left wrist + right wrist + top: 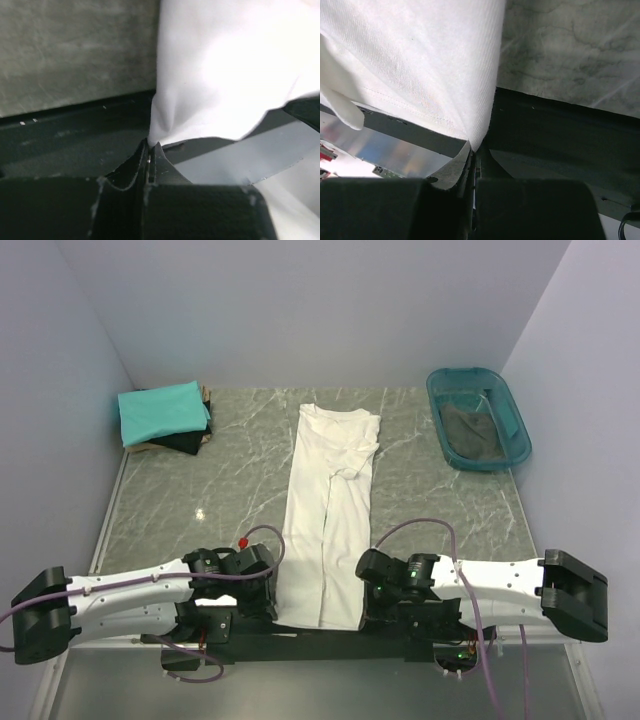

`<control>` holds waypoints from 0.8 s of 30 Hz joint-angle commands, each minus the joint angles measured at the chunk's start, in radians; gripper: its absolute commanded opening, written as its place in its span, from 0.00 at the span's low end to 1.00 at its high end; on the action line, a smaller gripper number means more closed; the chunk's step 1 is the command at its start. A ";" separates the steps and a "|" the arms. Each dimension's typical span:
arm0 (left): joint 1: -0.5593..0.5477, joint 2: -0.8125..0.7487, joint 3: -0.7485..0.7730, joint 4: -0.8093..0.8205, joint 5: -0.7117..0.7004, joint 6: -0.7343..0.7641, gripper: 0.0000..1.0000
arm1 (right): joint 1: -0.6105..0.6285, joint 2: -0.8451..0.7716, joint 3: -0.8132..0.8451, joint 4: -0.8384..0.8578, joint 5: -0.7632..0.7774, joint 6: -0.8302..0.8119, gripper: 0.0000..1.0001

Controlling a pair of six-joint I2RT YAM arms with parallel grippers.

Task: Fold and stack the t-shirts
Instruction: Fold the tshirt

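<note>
I should keep carrying the white t-shirt's hem point(320, 625) over the t-shirt's strip with my left gripper until it lies point(334, 466) short of the collar, because the hem runs straight between both grippers.
The white t-shirt point(330, 510) lies as a long narrow strip down the middle of the marble table, sides folded in, collar at the far end. My left gripper point(268, 602) is shut on its near left corner point(165, 125). My right gripper point(372, 608) is shut on its near right corner point(465, 115). Both hold the hem at the table's near edge. A folded teal t-shirt point(162, 410) lies on a black t-shirt point(185, 443) at the far left. The chest print is hidden.
A translucent teal plastic tub point(479, 418) with grey cloth inside stands at the far right. The table's black front rail point(75, 130) runs just under both grippers. Walls close in the left, right and back sides.
</note>
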 commanded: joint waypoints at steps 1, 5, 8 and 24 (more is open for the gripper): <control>-0.015 -0.037 0.051 -0.066 -0.035 -0.034 0.01 | 0.023 -0.011 0.033 -0.073 0.019 0.013 0.00; -0.016 -0.054 0.080 -0.081 -0.053 -0.023 0.01 | 0.028 -0.029 0.076 -0.120 0.040 0.022 0.00; -0.016 -0.057 0.118 -0.119 -0.094 -0.020 0.01 | 0.026 -0.052 0.113 -0.183 0.080 0.028 0.00; 0.054 -0.031 0.284 -0.122 -0.302 0.093 0.00 | -0.063 -0.125 0.361 -0.418 0.367 0.024 0.00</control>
